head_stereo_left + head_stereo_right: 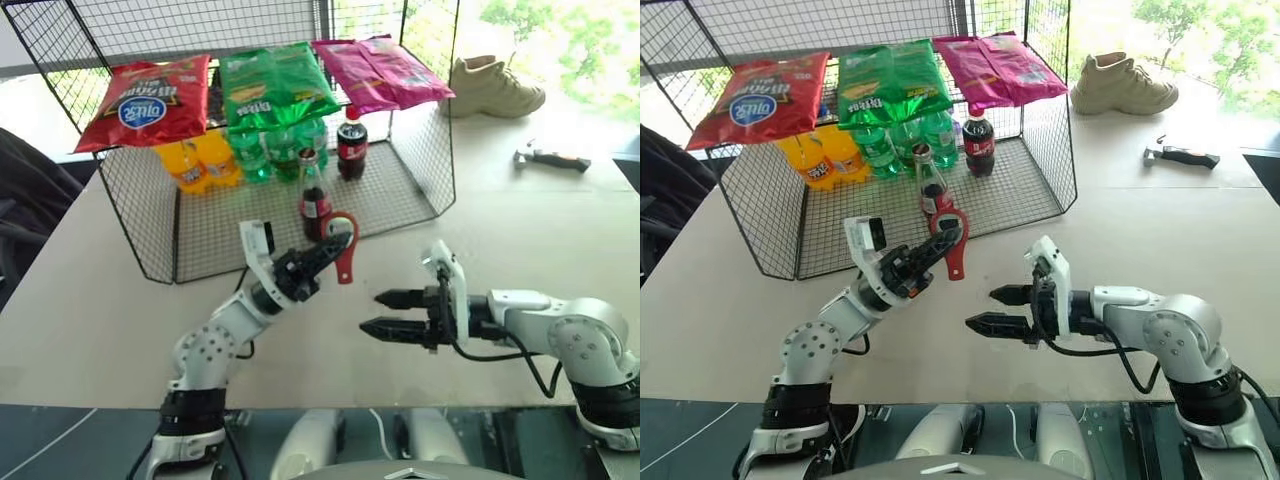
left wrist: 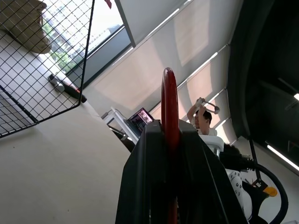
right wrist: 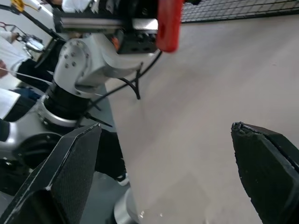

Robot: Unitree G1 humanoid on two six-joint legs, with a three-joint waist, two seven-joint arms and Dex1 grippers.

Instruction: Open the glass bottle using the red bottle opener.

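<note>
I expect the glass bottle's cap (image 1: 307,155) to pop off in one piece and fall clear when I lever the opener's handle, because the red bottle opener has a ring head (image 1: 342,222).
The glass bottle (image 1: 314,203) stands upright at the open front of a wire basket (image 1: 140,225), with dark drink, a red label and a narrow neck. My left gripper (image 1: 333,247) is raised just in front of it and is shut on the red bottle opener (image 1: 346,246), whose ring head points up and whose handle hangs down. In the left wrist view the red bottle opener (image 2: 169,105) stands edge-on between the black fingers (image 2: 140,186). My right gripper (image 1: 372,312) hovers above the table to the right, pointing left, open and holding nothing. Its wide-apart fingers (image 3: 70,177) show in the right wrist view.
Chip bags (image 1: 265,85) lie on top of the basket. Soda bottles and a plastic cola bottle (image 1: 351,146) stand inside at the back. A beige shoe (image 1: 495,86) and a black-handled tool (image 1: 548,158) lie at the far right of the table. A person (image 2: 203,120) is beyond.
</note>
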